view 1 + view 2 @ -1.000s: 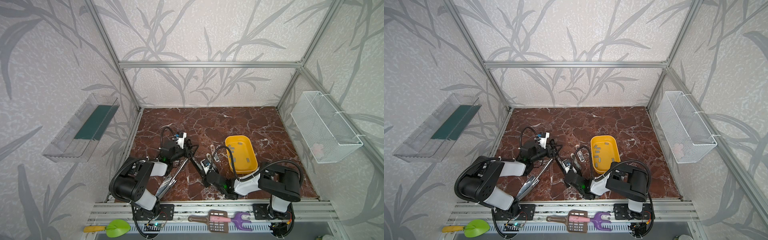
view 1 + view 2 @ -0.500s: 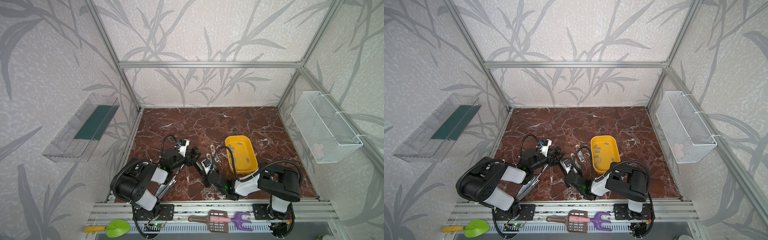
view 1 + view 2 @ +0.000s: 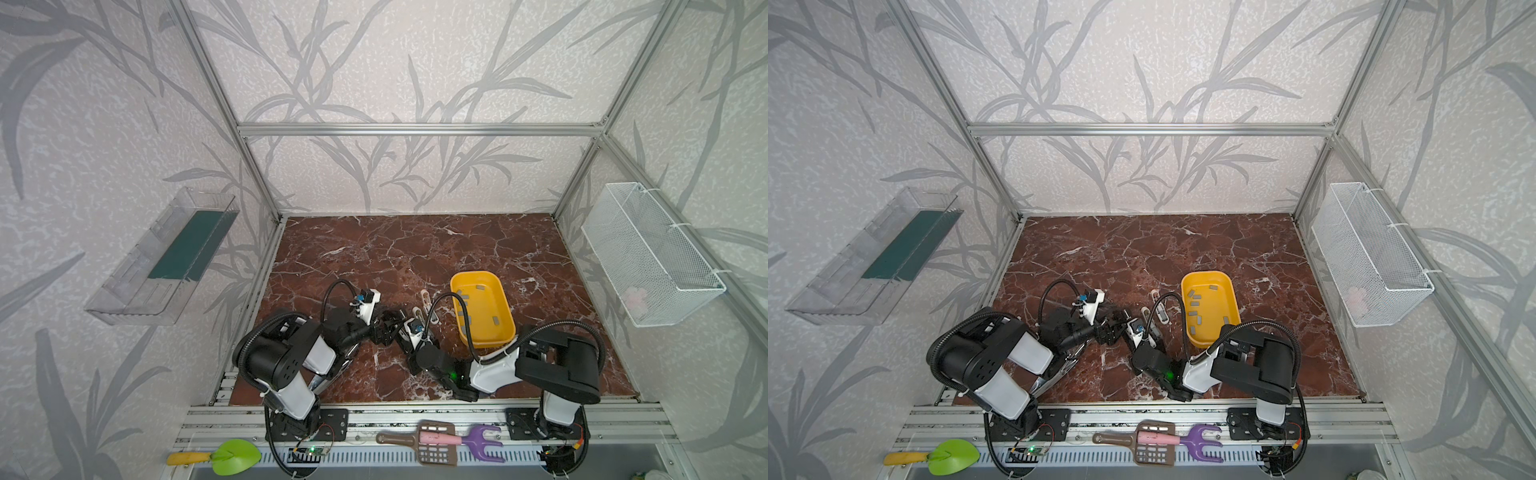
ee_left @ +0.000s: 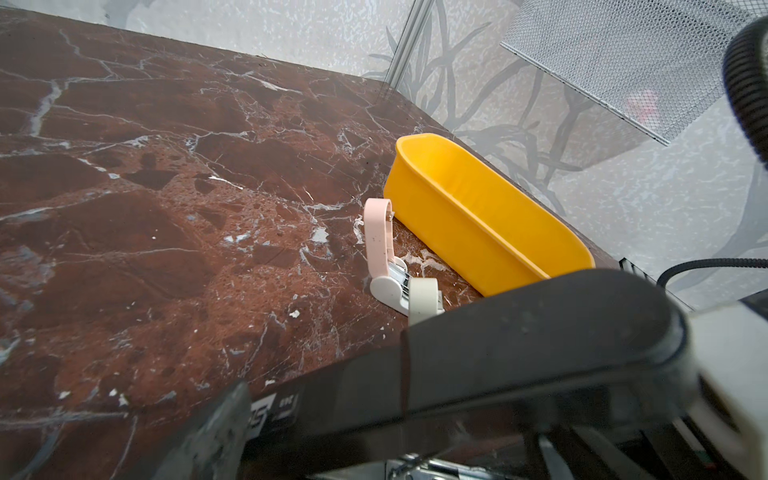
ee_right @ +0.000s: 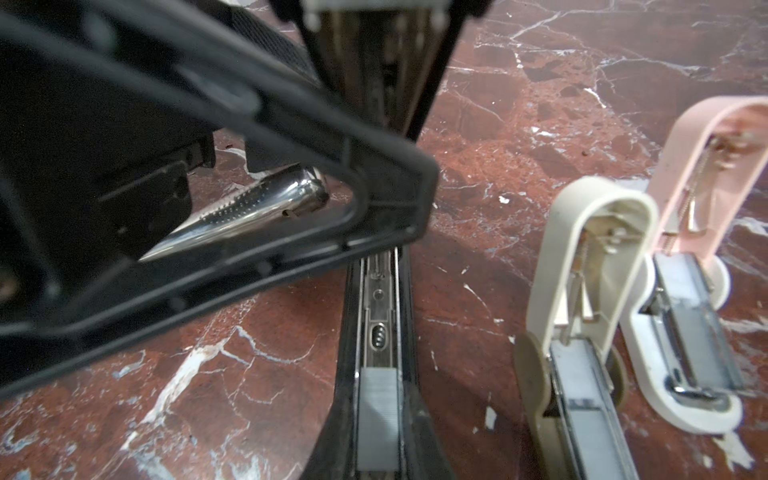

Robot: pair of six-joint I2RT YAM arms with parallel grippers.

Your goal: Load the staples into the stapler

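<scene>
My right gripper needs to open, because it is pinching the stapler's base (image 5: pixel 378 420) where the raised lid has to come down. I should then fold the lid (image 4: pixel 544 348) down and grip around both.
A black stapler (image 5: pixel 376 316) lies open on the marble floor, with one grey strip of staples (image 5: pixel 377 419) in its channel. Its black lid (image 4: pixel 519 332) crosses the left wrist view. My right gripper (image 3: pixel 402 337) is shut on the stapler's base. My left gripper (image 3: pixel 388 328) faces it at the lid, open, and only one grey finger (image 4: pixel 208 436) shows, at the edge of the left wrist view. Several more staples (image 3: pixel 1196 296) lie in the yellow tray (image 3: pixel 1231 291).
Two small open staplers, one cream (image 5: pixel 582 332) and one pink (image 5: pixel 702 257), lie between the black stapler and the tray. A wire basket (image 3: pixel 648 257) hangs on the right wall and a clear shelf (image 3: pixel 162 253) on the left. Plastic garden tools (image 3: pixel 440 440) lie on the front rail.
My left gripper has moved to the front and slightly right, toward the right gripper, and its jaws have widened. The right arm has stayed still.
</scene>
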